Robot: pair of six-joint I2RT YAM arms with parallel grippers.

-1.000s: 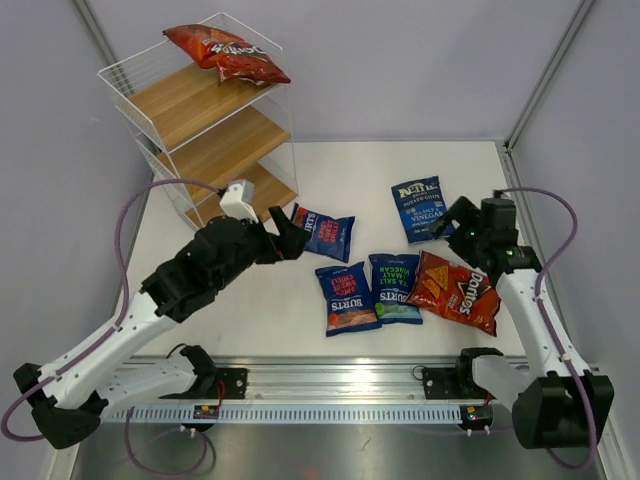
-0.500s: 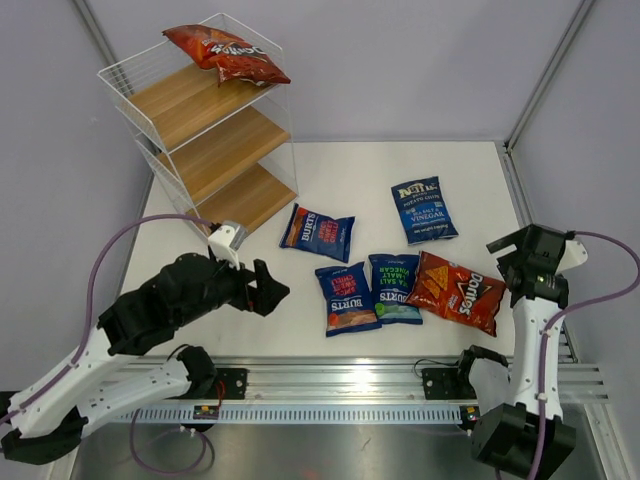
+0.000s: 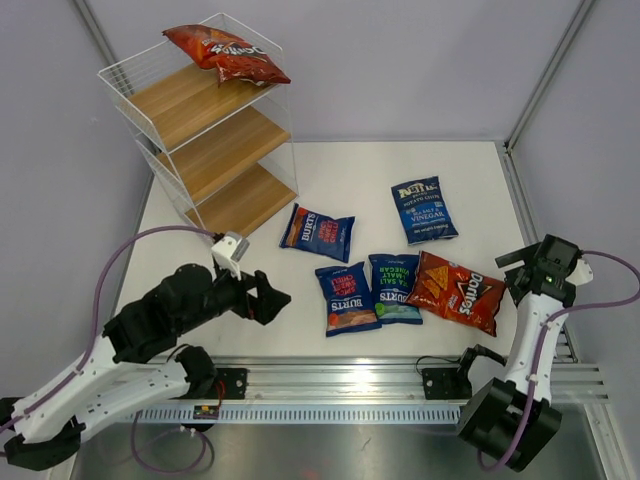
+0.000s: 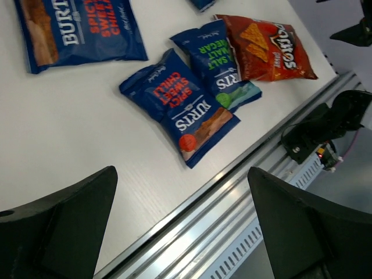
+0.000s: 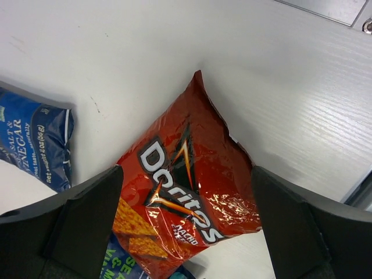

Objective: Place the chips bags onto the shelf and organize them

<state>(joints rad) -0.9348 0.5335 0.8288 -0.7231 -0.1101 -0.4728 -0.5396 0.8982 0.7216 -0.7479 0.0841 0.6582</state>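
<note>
The Doritos bag (image 3: pixel 460 291) is beside the robot's right gripper and far from the shelf, so the left gripper should reach over and grab the bag's end (image 3: pixel 424 280) closest to the Burts bags.
The white wire shelf (image 3: pixel 215 130) stands at the back left with one red Doritos bag (image 3: pixel 226 52) on its top tier. On the table lie a Burts bag (image 3: pixel 318 232), a Kettle bag (image 3: pixel 424 209), two more Burts bags (image 3: pixel 346 297) (image 3: pixel 394 286) and a second red Doritos bag (image 3: pixel 457 290). My left gripper (image 3: pixel 273 296) is open and empty, raised near the table's front edge, left of the bags. My right gripper (image 3: pixel 518 272) is open and empty, held above the table's right side; the Doritos bag (image 5: pixel 186 186) lies below its fingers.
A metal rail (image 3: pixel 340 385) runs along the near edge below the table top (image 3: pixel 350 180). Grey walls close in the left, back and right sides. Cables loop beside both arms.
Both arms have pulled back from the bags toward the near edge. The left gripper retreated from the Burts bag by the shelf; the right gripper left the Kettle bag. No bag moved.
</note>
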